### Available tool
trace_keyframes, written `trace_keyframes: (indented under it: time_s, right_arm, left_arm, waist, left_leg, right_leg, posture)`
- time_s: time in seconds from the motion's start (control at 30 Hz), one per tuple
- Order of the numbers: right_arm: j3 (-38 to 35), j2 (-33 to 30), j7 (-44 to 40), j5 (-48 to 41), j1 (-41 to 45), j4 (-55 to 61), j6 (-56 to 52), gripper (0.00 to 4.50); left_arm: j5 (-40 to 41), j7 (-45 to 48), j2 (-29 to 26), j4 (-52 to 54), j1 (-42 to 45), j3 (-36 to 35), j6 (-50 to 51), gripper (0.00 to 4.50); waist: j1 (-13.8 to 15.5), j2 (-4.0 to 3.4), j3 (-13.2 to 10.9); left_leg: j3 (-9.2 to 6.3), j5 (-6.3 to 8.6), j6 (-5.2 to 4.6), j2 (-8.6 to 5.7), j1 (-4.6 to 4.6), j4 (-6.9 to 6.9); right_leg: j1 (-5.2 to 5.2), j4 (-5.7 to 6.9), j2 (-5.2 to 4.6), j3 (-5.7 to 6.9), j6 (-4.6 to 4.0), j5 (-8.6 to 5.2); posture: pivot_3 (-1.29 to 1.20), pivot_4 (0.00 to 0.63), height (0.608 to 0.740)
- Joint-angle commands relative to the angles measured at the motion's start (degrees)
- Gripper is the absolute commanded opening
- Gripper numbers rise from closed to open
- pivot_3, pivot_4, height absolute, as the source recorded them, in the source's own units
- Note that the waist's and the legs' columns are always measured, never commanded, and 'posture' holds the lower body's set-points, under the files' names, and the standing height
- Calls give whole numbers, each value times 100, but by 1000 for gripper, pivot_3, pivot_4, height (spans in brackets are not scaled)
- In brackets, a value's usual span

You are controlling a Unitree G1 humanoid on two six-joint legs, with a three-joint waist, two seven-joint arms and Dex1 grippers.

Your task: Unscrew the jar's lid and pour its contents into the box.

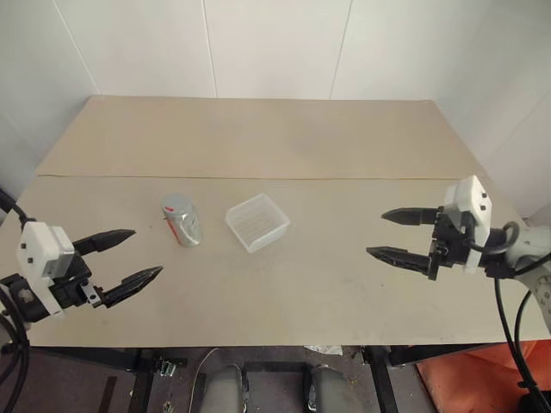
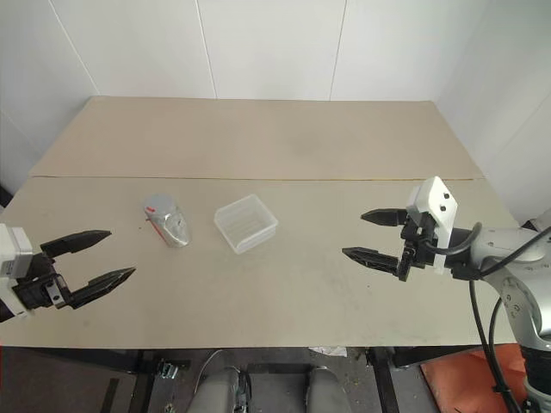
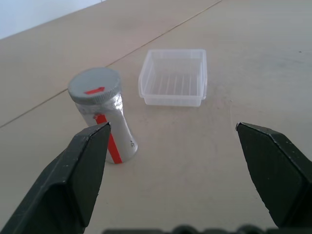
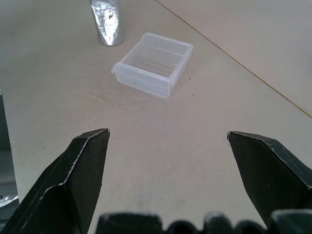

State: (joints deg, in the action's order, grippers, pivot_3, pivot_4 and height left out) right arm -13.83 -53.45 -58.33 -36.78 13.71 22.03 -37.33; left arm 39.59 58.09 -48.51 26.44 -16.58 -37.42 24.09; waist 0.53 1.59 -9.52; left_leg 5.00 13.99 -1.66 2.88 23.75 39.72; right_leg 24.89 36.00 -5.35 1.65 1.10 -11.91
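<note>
I expect the grey lid [image 3: 93, 82] to come off the silvery jar in one piece when I unscrew it, because the lid has a round, ribbed rim [image 3: 100, 97].
The silvery jar [image 1: 184, 225] with a red stripe stands upright on the beige table [image 1: 284, 292], left of centre. Its grey lid [image 3: 94, 85] with a red mark sits on top, so the contents are hidden. Just right of the jar stands the translucent white box [image 1: 256, 222], with nothing in it. My left gripper [image 1: 147, 252] hovers open near the table's front left, a short way from the jar and pointing at it. My right gripper [image 1: 375, 233] hovers open at the right, pointing toward the box from well apart. Neither gripper holds anything.
A seam [image 1: 258, 178] runs across the table behind the jar and box. White walls close off the back and both sides. The table's front edge [image 1: 284, 346] lies just below both grippers. An orange object [image 1: 465, 379] lies below the table at the right.
</note>
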Motion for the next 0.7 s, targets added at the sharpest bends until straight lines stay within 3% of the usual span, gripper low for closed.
trace_keyframes:
  time_s: [0.03, 0.33, 0.57, 0.7]
  right_arm:
    - [-60, 4, -43, -122, 104, 208, 117, 4500]
    - [540, 177, 20, 222, 661, -45, 215, 4500]
    - [1089, 417, -258, 375, 1484, -242, 424, 4500]
    - [1353, 583, -436, 358, 1874, -292, 396, 4500]
  left_arm:
    - [103, -39, 84, 270, -109, -271, -47, 4475]
    - [-181, -802, 637, 560, -283, -227, -161, 4475]
    - [-1331, -2287, 1967, 694, -312, 787, -642, 4475]
    - [-1871, -2598, 2311, 164, 160, 1332, -1144, 4475]
  waist:
    - [4, 0, 0]
    - [1, 0, 0]
    - [-5, 1, 1]
    - [38, 2, 1]
  left_leg:
    - [0, 0, 0, 0, 0, 0]
    - [-1, 0, 0, 0, -3, 2]
    - [-2, 3, -6, -3, -5, 2]
    - [3, 3, -5, -4, -21, 4]
  right_leg:
    - [0, 0, 0, 0, 0, 0]
    - [0, 1, 2, -7, -1, 1]
    - [0, 2, 3, -21, 0, 2]
    - [-17, 2, 3, -16, -2, 3]
  posture:
    - [0, 150, 740]
    - [0, 150, 740]
    - [0, 150, 740]
    - [0, 150, 740]
